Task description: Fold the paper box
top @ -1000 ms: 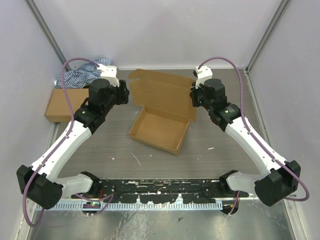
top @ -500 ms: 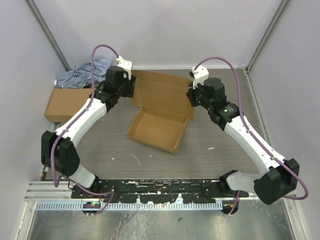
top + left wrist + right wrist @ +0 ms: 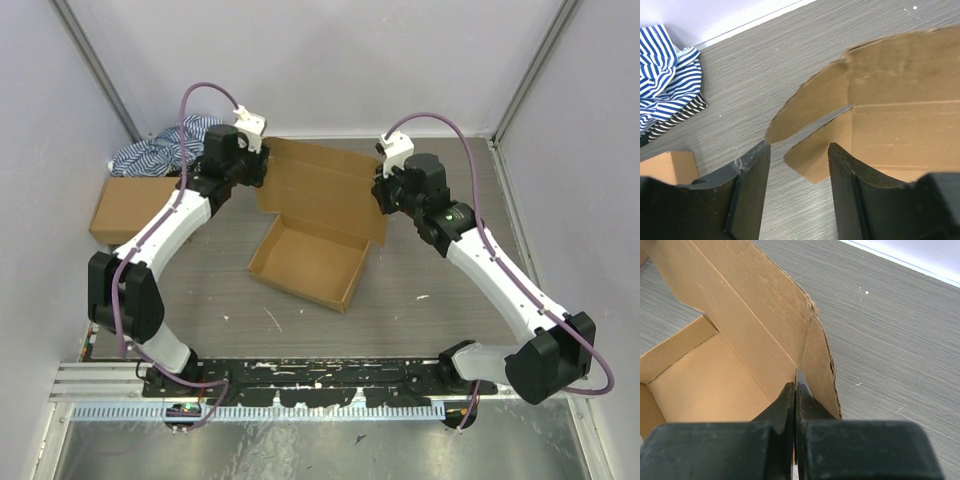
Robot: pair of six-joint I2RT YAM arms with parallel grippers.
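The paper box's tray point(image 3: 311, 262) is crooked. My right gripper should hold the lid's side flap point(image 3: 819, 369) and straighten the box together with my left gripper before closing the lid.
The paper box point(image 3: 310, 258) is a plain brown cardboard mailer in the middle of the table, its tray part formed and its lid panel point(image 3: 325, 190) lying open toward the back. My left gripper point(image 3: 256, 176) is open at the lid's back left corner; in the left wrist view its fingers point(image 3: 752, 185) straddle the rounded side flap point(image 3: 815, 157). My right gripper point(image 3: 381, 194) is shut on the lid's right edge; in the right wrist view the jaws point(image 3: 796, 390) pinch the cardboard at the fold by the right flap point(image 3: 820, 370).
A sealed brown carton point(image 3: 128, 208) lies at the left wall. A blue-and-white striped cloth point(image 3: 160, 150) is bunched behind it, also in the left wrist view point(image 3: 667, 85). Grey walls close the back and sides.
My left arm has swung down and back from the box's left side to the lid's back left corner. The box has shifted slightly left. My right gripper keeps its hold.
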